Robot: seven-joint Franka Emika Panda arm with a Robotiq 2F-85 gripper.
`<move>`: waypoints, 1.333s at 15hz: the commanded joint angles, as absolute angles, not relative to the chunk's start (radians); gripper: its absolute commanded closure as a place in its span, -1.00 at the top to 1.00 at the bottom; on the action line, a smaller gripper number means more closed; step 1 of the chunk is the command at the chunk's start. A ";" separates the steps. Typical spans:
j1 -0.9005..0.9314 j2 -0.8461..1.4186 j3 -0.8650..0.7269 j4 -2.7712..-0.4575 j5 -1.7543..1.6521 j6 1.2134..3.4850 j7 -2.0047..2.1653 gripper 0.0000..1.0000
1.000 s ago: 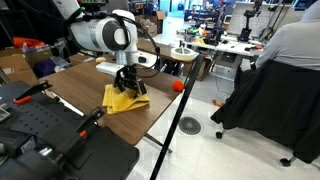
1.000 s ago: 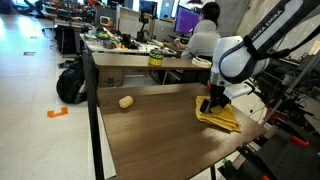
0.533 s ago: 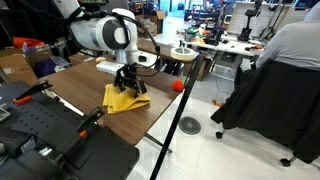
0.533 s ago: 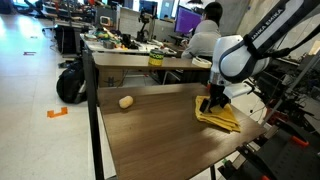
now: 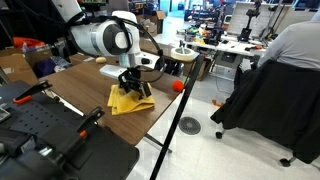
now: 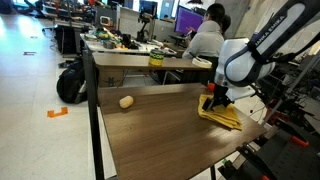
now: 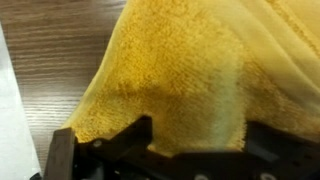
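Observation:
The yellow towel under my gripper is near the table's corner [image 5: 138, 135]. I should sweep the towel back along the wood toward the table's other end [image 5: 68, 82].
A yellow towel [image 5: 124, 100] lies crumpled on the wooden table [image 5: 85, 85] close to its corner, also visible in an exterior view as the towel [image 6: 223, 116]. My gripper [image 5: 134, 87] points down onto the towel, and in an exterior view the gripper [image 6: 213, 99] sits at the cloth's far edge. In the wrist view the towel [image 7: 190, 65] fills the picture, and the gripper [image 7: 197, 130] stands open with a fold of cloth lying between its two dark fingers [image 7: 140, 132]. The jaws stay wide apart and do not pinch the fabric.
A small tan lump [image 6: 126, 101] rests near a far corner of the table. An orange ball [image 5: 179, 86] lies on the table's corner beside a black pole [image 5: 178, 118]. A person [image 5: 283, 70] sits at the neighbouring desk. Black equipment [image 5: 45, 140] stands in front.
The gripper and arm have shifted slightly sideways along the table's edge, and the towel's bunch has moved a little with them. The jaws have stayed open.

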State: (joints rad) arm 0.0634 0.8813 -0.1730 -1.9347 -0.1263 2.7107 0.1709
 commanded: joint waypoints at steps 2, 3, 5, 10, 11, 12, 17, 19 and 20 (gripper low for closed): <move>0.020 1.019 -0.254 -1.883 -0.095 2.804 0.235 1.00; 0.009 1.027 -0.261 -1.868 -0.081 2.793 0.243 1.00; -0.005 1.042 -0.263 -1.852 -0.068 2.781 0.243 1.00; 0.046 1.002 -0.280 -1.959 -0.150 2.783 0.184 1.00; 0.057 0.989 -0.283 -1.981 -0.169 2.799 0.172 1.00; 0.072 0.971 -0.287 -2.011 -0.192 2.820 0.160 1.00; 0.148 0.900 -0.317 -2.169 -0.304 2.970 0.095 1.00; 0.183 0.875 -0.329 -2.245 -0.332 3.058 0.058 1.00; 0.204 0.868 -0.335 -2.281 -0.341 3.105 0.037 1.00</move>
State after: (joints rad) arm 0.1426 0.8386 -0.3285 -2.1566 -0.3031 2.9774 0.0779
